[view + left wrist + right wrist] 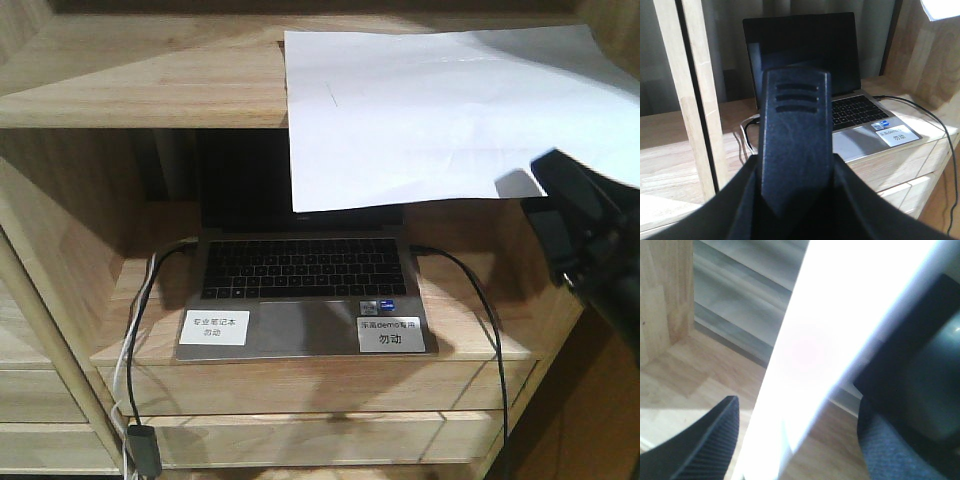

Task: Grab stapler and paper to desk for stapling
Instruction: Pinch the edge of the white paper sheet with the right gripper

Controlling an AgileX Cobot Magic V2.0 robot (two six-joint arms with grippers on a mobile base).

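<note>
The overhanging edge (400,203) stays almost straight. The white paper (450,115) will stay spread out and droop only a little when I carry it by one end.
The white paper (430,110) lies on the top shelf and hangs over its front edge, in front of the laptop screen. My right gripper (550,190) is at the sheet's lower right corner. In the right wrist view that gripper (800,450) is open, and the bright paper (840,315) runs between its spread fingers (705,440). In the left wrist view a dark stapler (796,130) with three slots near its tip stands upright between the jaws of my left gripper (796,165), which is shut on it. A corner of the paper (940,7) shows at the top right. The desk is out of view.
An open grey laptop (300,270) with two white labels (214,327) sits on the lower shelf, above drawers. A black cable (480,300) runs off its right side and white cables (135,330) off its left. A wooden shelf post (695,100) stands left of my left gripper.
</note>
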